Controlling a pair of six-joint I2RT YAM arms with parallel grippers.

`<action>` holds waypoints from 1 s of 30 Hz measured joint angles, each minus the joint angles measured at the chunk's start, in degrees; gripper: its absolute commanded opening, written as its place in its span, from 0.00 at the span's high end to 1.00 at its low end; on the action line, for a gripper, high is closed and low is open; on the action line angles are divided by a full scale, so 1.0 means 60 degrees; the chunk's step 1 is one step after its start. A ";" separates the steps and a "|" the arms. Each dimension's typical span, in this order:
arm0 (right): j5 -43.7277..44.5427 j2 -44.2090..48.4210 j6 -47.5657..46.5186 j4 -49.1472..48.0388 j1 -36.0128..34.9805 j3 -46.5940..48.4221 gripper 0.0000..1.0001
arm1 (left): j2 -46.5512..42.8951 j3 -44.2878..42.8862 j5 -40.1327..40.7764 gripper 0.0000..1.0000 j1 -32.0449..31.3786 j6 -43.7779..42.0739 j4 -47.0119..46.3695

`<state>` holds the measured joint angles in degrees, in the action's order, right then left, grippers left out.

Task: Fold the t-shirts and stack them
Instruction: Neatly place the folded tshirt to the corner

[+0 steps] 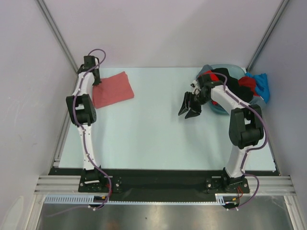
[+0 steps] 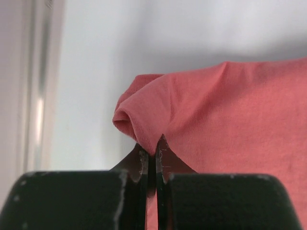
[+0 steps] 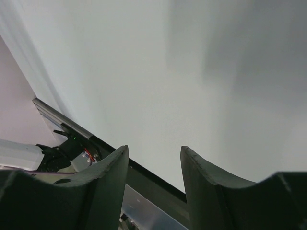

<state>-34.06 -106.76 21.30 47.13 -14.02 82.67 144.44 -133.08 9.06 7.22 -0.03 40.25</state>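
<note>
The salmon-red t-shirt's corner (image 2: 145, 106) is in my left gripper's fingers with open table toward the back wall (image 1: 109, 66), so I keep pulling until the t-shirt is square there.
A folded salmon-red t-shirt (image 1: 113, 89) lies at the table's back left. My left gripper (image 1: 97, 82) sits at its left edge, shut on a rolled corner of that t-shirt (image 2: 216, 110); the cloth runs down between the tips of the left gripper (image 2: 152, 147). Above the table's middle right hangs my right gripper (image 1: 189, 108), open, with nothing between its fingers (image 3: 199, 177). More t-shirts, bright red (image 1: 246, 83), black (image 1: 221, 73) and blue (image 1: 260, 84), are heaped in and over the basin at the back right.
The grey-blue basin (image 1: 218, 107) stands at the back right corner, partly behind my right arm. White walls close the table on three sides. A black rail (image 3: 144, 175) runs along the near edge.
</note>
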 measured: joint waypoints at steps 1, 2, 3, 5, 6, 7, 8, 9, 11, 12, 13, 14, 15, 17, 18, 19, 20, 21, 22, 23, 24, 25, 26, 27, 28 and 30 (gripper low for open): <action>0.0080 -0.0153 -0.0044 0.0142 -0.0040 0.0226 0.47 | 0.0033 0.0000 0.0146 1.00 0.0011 -0.0182 -0.0215; 0.0149 -0.0295 -0.0073 0.0310 -0.0087 0.0441 0.47 | 0.0062 -0.0004 0.0262 1.00 0.0011 -0.0379 -0.0459; 0.0193 -0.0404 -0.0095 0.0412 -0.0127 0.0594 0.47 | 0.0091 -0.0004 0.0353 1.00 0.0011 -0.0528 -0.0674; 0.0339 -0.0659 -0.0124 0.0725 -0.0219 0.0991 0.47 | 0.0171 -0.0004 0.0597 1.00 0.0015 -0.0929 -0.1337; 0.0386 -0.0765 -0.0146 0.0867 -0.0251 0.1180 0.47 | 0.0189 -0.0004 0.0652 1.00 0.0018 -0.1024 -0.1504; 0.0437 -0.0885 -0.0149 0.1020 -0.0288 0.1377 0.47 | 0.0226 -0.0004 0.0750 0.99 0.0025 -0.1140 -0.1774; 0.0481 -0.1002 -0.0164 0.1122 -0.0321 0.1552 0.47 | 0.0251 -0.0004 0.0823 1.00 0.0029 -0.1235 -0.2018; 0.0521 -0.1100 -0.0168 0.1213 -0.0346 0.1694 0.47 | 0.0288 -0.0004 0.0936 0.99 0.0040 -0.1344 -0.2353; 0.0601 -0.1257 -0.0171 0.1399 -0.0397 0.1916 0.48 | 0.0346 -0.0004 0.1115 1.00 0.0062 -0.1453 -0.2867; 0.0641 -0.1337 -0.0171 0.1512 -0.0419 0.2029 0.47 | 0.0382 -0.0004 0.1217 1.00 0.0076 -0.1519 -0.3166; 0.0659 -0.1413 -0.0171 0.1614 -0.0433 0.2146 0.48 | 0.0415 -0.0004 0.1290 1.00 0.0091 -0.1559 -0.3442; 0.0696 -0.1497 -0.0171 0.1719 -0.0455 0.2273 0.47 | 0.0441 -0.0004 0.1333 1.00 0.0106 -0.1592 -0.3716; 0.0718 -0.1581 -0.0171 0.1792 -0.0474 0.2390 0.47 | 0.0477 -0.0004 0.1370 1.00 0.0117 -0.1603 -0.3978; 0.0761 -0.1730 -0.0171 0.1912 -0.0521 0.2583 0.48 | 0.0543 -0.0004 0.1392 1.00 0.0135 -0.1603 -0.4466; 0.0787 -0.1814 -0.0171 0.1971 -0.0532 0.2688 0.48 | 0.0583 -0.0007 0.1395 1.00 0.0142 -0.1599 -0.4743; 0.0798 -0.1894 -0.0168 0.2011 -0.0550 0.2769 0.48 | 0.0623 -0.0022 0.1406 1.00 0.0142 -0.1599 -0.4969; 0.0805 -0.1963 -0.0168 0.2055 -0.0568 0.2834 0.48 | 0.0670 -0.0033 0.1421 1.00 0.0142 -0.1599 -0.5213; 0.0820 -0.2022 -0.0171 0.2095 -0.0594 0.2878 0.48 | 0.0725 -0.0051 0.1428 1.00 0.0142 -0.1599 -0.5457; 0.0827 -0.2065 -0.0171 0.2120 -0.0619 0.2911 0.48 | 0.0787 -0.0095 0.1432 1.00 0.0142 -0.1599 -0.5661; 0.0827 -0.2116 -0.0168 0.2171 -0.0648 0.2954 0.48 | 0.0841 -0.0124 0.1435 1.00 0.0142 -0.1603 -0.5865; 0.0831 -0.2160 -0.0171 0.2193 -0.0674 0.2983 0.48 | 0.0900 -0.0160 0.1439 1.00 0.0146 -0.1610 -0.6033; 0.0831 -0.2193 -0.0171 0.2229 -0.0703 0.3005 0.48 | 0.0933 -0.0168 0.1439 1.00 0.0146 -0.1610 -0.6153; 0.0834 -0.2222 -0.0171 0.2262 -0.0714 0.3016 0.48 | 0.0962 -0.0171 0.1439 1.00 0.0146 -0.1614 -0.6269; 0.0834 -0.2244 -0.0171 0.2291 -0.0718 0.3027 0.48 | 0.1002 -0.0189 0.1446 0.99 0.0149 -0.1617 -0.6368; 0.0838 -0.2269 -0.0171 0.2324 -0.0732 0.3042 0.48 | 0.1045 -0.0233 0.1475 0.89 0.0149 -0.1617 -0.6455; 0.0838 -0.2299 -0.0171 0.2361 -0.0747 0.3042 0.48 | 0.1086 -0.0266 0.1606 0.62 0.0153 -0.1665 -0.6546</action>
<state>-29.04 -120.55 20.27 61.30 -18.50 100.92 150.95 -134.67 18.70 8.14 -10.02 0.97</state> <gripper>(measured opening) 0.523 0.156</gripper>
